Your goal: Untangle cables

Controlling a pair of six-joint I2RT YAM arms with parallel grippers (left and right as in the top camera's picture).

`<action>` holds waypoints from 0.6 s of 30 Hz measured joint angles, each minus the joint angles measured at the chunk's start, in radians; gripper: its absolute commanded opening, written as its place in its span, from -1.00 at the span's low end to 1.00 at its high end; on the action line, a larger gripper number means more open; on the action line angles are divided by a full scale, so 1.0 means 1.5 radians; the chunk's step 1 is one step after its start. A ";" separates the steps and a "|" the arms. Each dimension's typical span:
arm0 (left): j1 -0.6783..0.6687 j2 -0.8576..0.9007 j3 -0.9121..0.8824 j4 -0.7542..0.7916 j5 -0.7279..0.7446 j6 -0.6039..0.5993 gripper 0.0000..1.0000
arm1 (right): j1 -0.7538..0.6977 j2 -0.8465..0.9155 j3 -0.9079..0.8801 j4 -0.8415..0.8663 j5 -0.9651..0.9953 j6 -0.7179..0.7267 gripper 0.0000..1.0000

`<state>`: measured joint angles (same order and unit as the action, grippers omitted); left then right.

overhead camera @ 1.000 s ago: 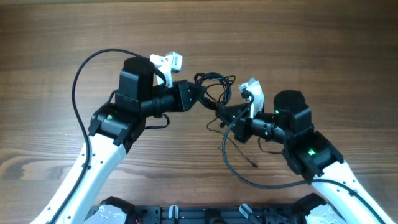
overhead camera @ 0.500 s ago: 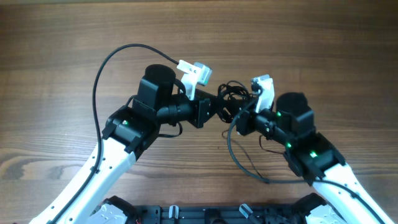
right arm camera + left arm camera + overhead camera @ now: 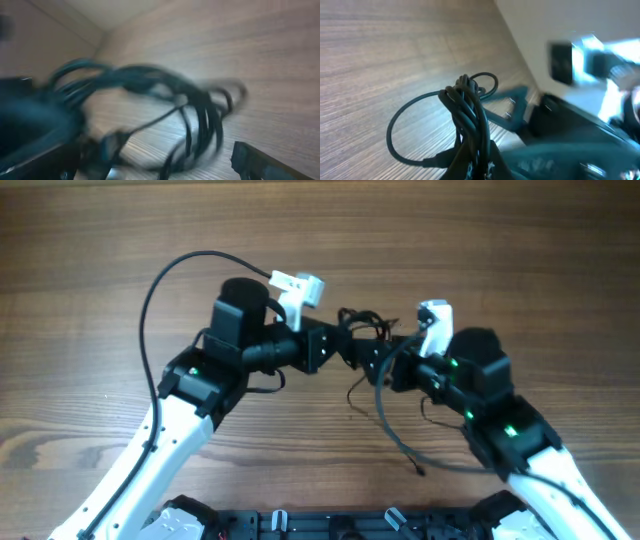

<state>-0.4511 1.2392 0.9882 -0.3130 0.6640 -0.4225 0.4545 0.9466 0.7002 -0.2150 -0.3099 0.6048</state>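
Both my grippers have the cable loops (image 3: 366,320) bunched up between them, so next my right gripper moves back, lets the loops hang open and then pinches their lower cords (image 3: 181,162).
The cables (image 3: 362,328) are a small knotted bundle of thin black cords hanging above the wooden table between the two arms. My left gripper (image 3: 345,346) is shut on the bundle. In the left wrist view the cords (image 3: 468,107) rise out of its closed jaws (image 3: 475,169) and one loop spreads to the left. My right gripper (image 3: 386,368) sits just right of the bundle with its jaws wide open. In the blurred right wrist view the cords (image 3: 202,112) lie ahead of it, and one fingertip (image 3: 256,161) shows at the lower right. A thin strand (image 3: 352,394) droops toward the table.
A thicker black arm cable (image 3: 395,442) loops down from the right wrist toward the front. Another arm cable (image 3: 160,275) arcs over the left arm. The wooden table (image 3: 90,240) spreads all around, and a black rail (image 3: 300,525) runs along the front edge.
My right gripper has opened and let go of the cords. The left gripper, still shut on the bundle, carried it right, then drew back slightly. The right arm moved a little to the right.
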 measured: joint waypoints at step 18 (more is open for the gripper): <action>0.152 -0.001 0.000 0.070 0.161 -0.370 -0.92 | -0.055 0.062 -0.030 0.004 0.017 0.245 1.00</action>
<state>-0.2234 1.2373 0.9886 -0.2073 0.9054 -0.9771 0.3721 1.0401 0.6548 -0.2096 -0.2852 0.9718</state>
